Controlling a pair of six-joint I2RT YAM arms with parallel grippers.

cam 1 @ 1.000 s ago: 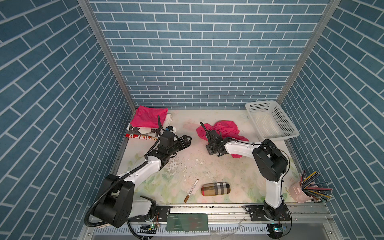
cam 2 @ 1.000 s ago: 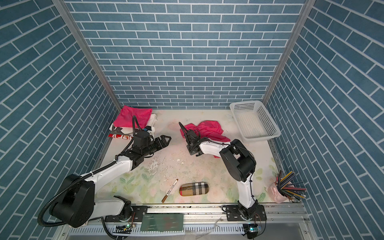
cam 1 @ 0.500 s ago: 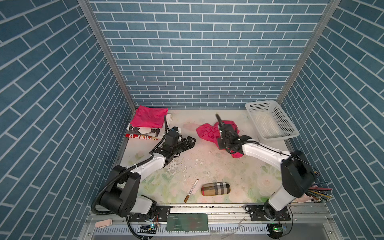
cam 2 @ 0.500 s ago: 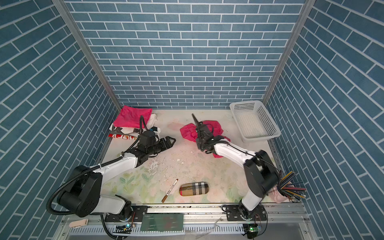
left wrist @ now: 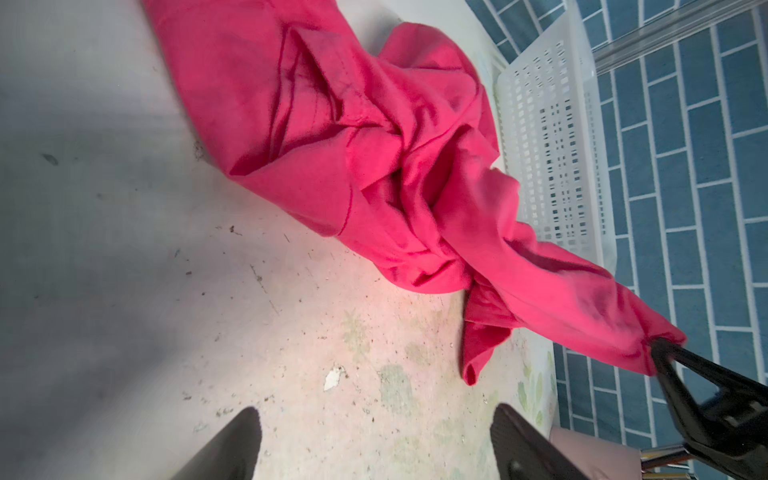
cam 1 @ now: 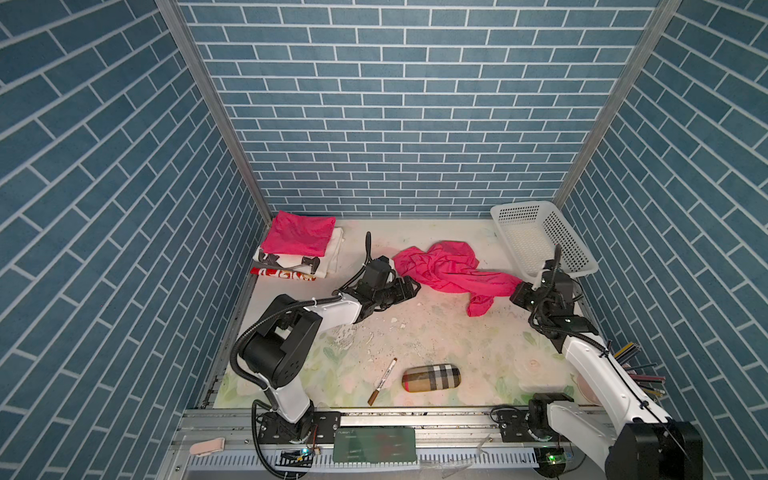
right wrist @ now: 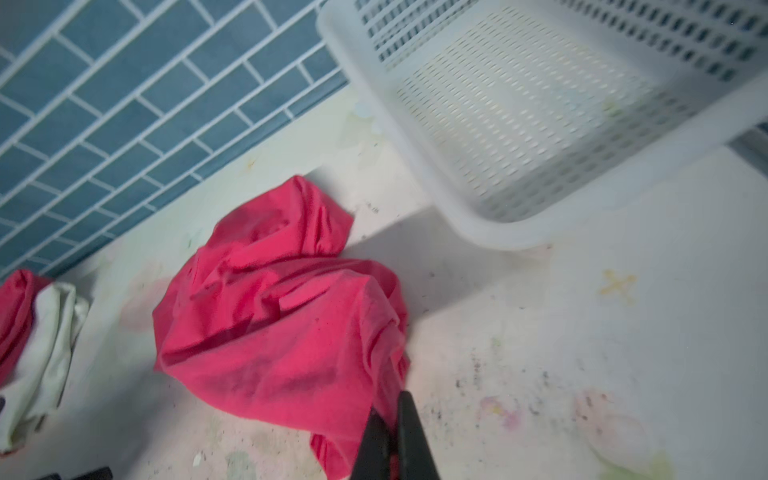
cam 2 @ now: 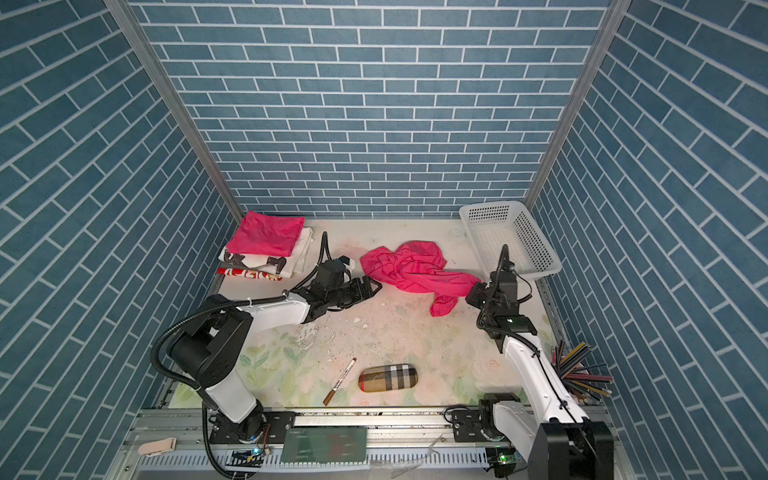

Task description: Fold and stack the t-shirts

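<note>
I expect the crumpled pink t-shirt [cam 1: 449,270] to open out into a broad panel, with one end still bunched, when I pull it, because overlapping folds [left wrist: 404,164] fill the heap.
A crumpled pink t-shirt [cam 1: 440,270] [cam 2: 409,266] lies at the back middle of the table. One end of it is drawn out in a taut strand toward the right. My right gripper [cam 1: 517,291] [right wrist: 390,407] is shut on that end, a little above the table; the left wrist view shows the same pinch [left wrist: 660,349]. My left gripper [cam 1: 411,286] [left wrist: 376,415] stands open just left of the t-shirt's heap [left wrist: 374,145], low over the table, with nothing between its fingers. A second pink t-shirt [cam 1: 299,235] [cam 2: 268,235] lies folded on a stack at the back left.
White folded cloths [cam 1: 328,262] lie under the folded t-shirt. A white perforated basket [cam 1: 540,237] [right wrist: 540,124] stands at the back right, close to my right arm. A plaid case [cam 1: 431,377] and a marker [cam 1: 382,381] lie near the front. A cup of pencils [cam 1: 636,374] stands at the front right.
My right gripper has shut on the crumpled t-shirt and pulled one end far to the right, stretching it out. My left gripper has moved right, up to the heap.
</note>
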